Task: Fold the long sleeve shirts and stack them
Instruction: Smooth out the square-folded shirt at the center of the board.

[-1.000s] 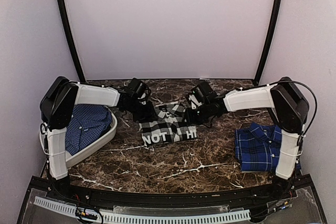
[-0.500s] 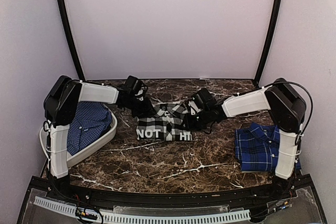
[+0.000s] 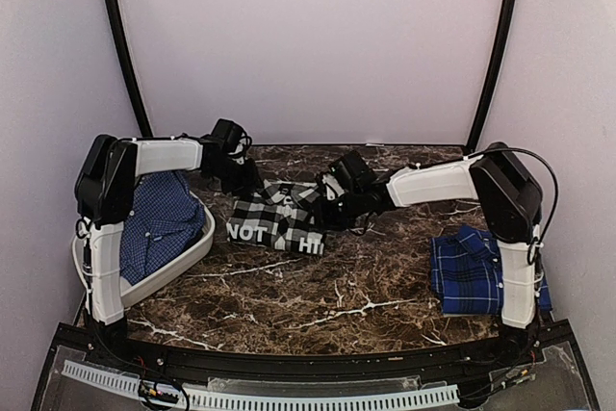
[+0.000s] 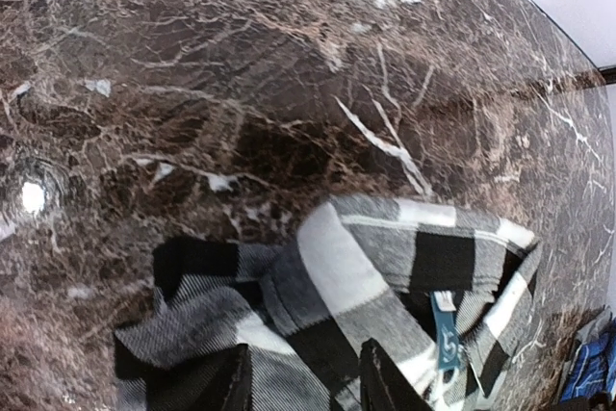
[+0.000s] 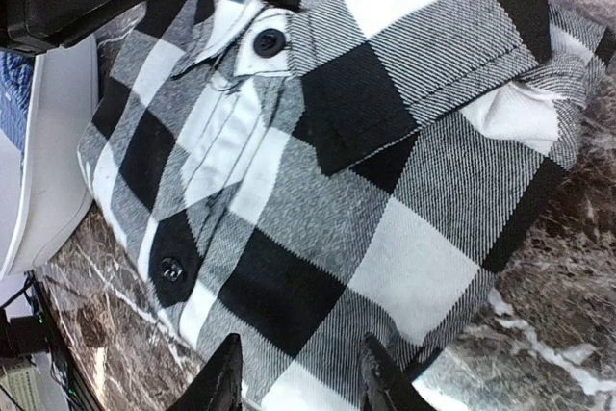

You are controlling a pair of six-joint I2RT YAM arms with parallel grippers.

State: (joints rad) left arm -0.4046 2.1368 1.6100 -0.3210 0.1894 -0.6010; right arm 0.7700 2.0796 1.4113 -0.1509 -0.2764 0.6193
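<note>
I should use my right gripper to drag the dark blue plaid shirt (image 3: pixel 468 274) close beside the checked shirt before I stack them, because it lies far from the folded checked shirt.
The black-and-white checked shirt (image 3: pixel 274 221) lies folded at the middle of the table, its white lettering toward the near edge. My left gripper (image 3: pixel 238 177) is at its back left, by the collar (image 4: pixel 385 276). Its fingers (image 4: pixel 236 377) stand apart with flat cloth showing between them. My right gripper (image 3: pixel 332 207) is over the shirt's right side. The two tips (image 5: pixel 223 377) are spread above the checks (image 5: pixel 337 170), pinching nothing. The dark blue plaid shirt (image 3: pixel 472 271) lies folded at the near right, apart from both grippers.
A white basket (image 3: pixel 197 243) at the left holds a lighter blue checked shirt (image 3: pixel 154 223). Its white wall (image 5: pixel 48 141) is close to the checked shirt's left edge. Black frame posts and pale walls close in the back and sides.
Both grippers and the checked shirt have shifted left, my left gripper and the shirt also toward the back of the table. The blue plaid shirt and the basket have stayed put.
</note>
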